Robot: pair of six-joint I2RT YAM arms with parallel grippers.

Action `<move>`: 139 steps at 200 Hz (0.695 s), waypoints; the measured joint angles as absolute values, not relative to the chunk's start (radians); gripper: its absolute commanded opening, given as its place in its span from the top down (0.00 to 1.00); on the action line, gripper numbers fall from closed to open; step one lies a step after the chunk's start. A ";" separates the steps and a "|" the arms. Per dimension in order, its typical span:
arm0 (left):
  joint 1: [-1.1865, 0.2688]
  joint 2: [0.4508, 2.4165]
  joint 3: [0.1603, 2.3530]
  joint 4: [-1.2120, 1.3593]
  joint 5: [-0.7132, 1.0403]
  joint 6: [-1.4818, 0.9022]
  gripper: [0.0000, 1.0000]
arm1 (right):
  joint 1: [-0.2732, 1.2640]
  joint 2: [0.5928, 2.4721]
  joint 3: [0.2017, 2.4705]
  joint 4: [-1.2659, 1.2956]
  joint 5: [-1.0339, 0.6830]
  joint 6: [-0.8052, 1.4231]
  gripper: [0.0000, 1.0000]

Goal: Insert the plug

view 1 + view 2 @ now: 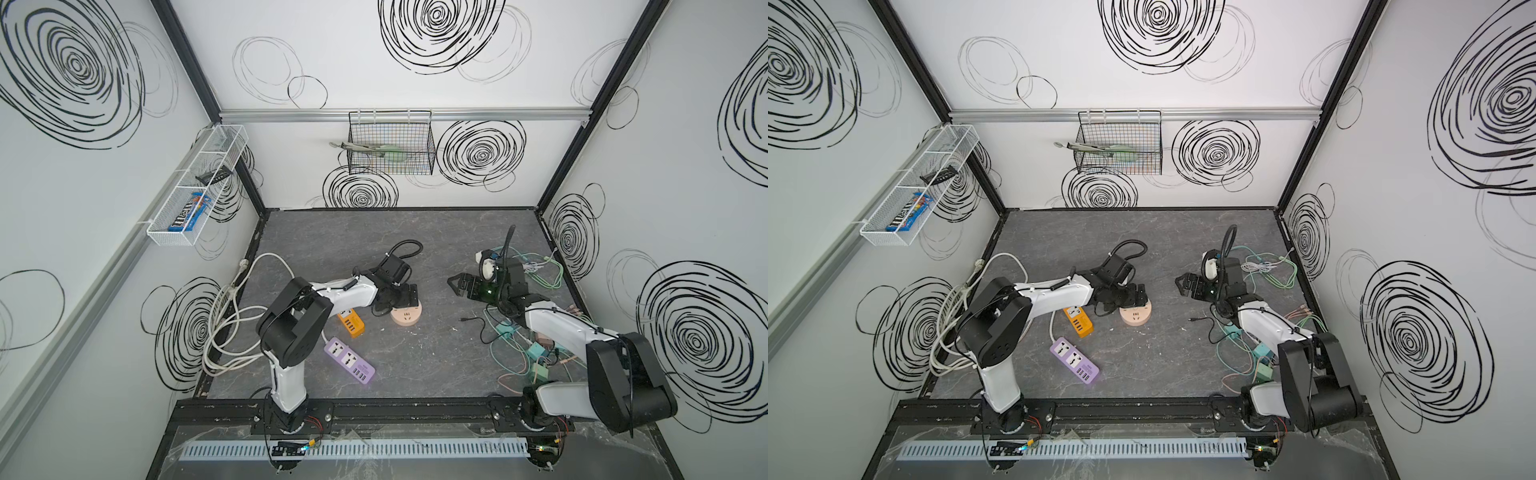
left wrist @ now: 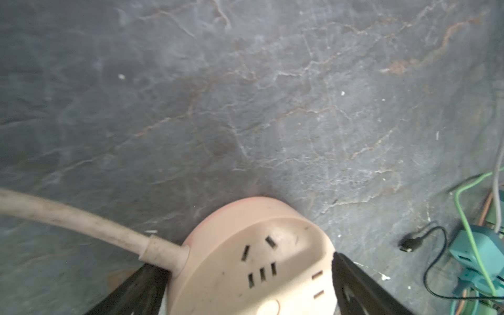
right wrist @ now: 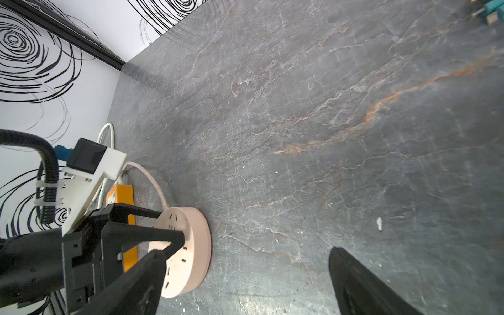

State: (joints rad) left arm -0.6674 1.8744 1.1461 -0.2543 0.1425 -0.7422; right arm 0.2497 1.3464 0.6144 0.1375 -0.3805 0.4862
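Note:
The pink socket (image 1: 406, 317) is under my left gripper, which is in the way of my right gripper. Next, my left gripper moves away before my right gripper moves the socket farther outward (image 1: 421, 281).
A round pink socket (image 1: 409, 318) (image 1: 1136, 318) lies flat on the grey table (image 1: 415, 249), its slots facing up (image 2: 245, 272), with a white cord leaving its side. My left gripper (image 1: 409, 296) (image 2: 245, 263) is lowered over it, open wide, one black finger (image 2: 354, 286) at each side of the rim; whether they press it I cannot tell. Several teal plugs (image 1: 536, 351) (image 2: 474, 251) with tangled cables lie at the right. My right gripper (image 1: 454, 286) (image 3: 245, 252) hovers right of the socket, open and empty, pointing towards it.
An orange power strip (image 1: 351, 324) and a purple one (image 1: 349, 359) lie left of the socket, under my left arm. White cords (image 1: 232, 316) coil by the left wall. A thin black cable's small connector (image 1: 462, 320) rests mid-table. Wire baskets (image 1: 390, 145) hang on the walls.

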 measured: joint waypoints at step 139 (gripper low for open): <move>-0.557 1.558 1.011 -0.205 0.032 -0.760 0.04 | 0.413 1.556 0.842 -0.035 -0.346 0.258 0.03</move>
State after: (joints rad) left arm -0.5568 1.5581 1.0115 -0.2050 0.0319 -0.7605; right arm 0.4133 1.5562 0.8425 -0.0345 -0.3462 0.2584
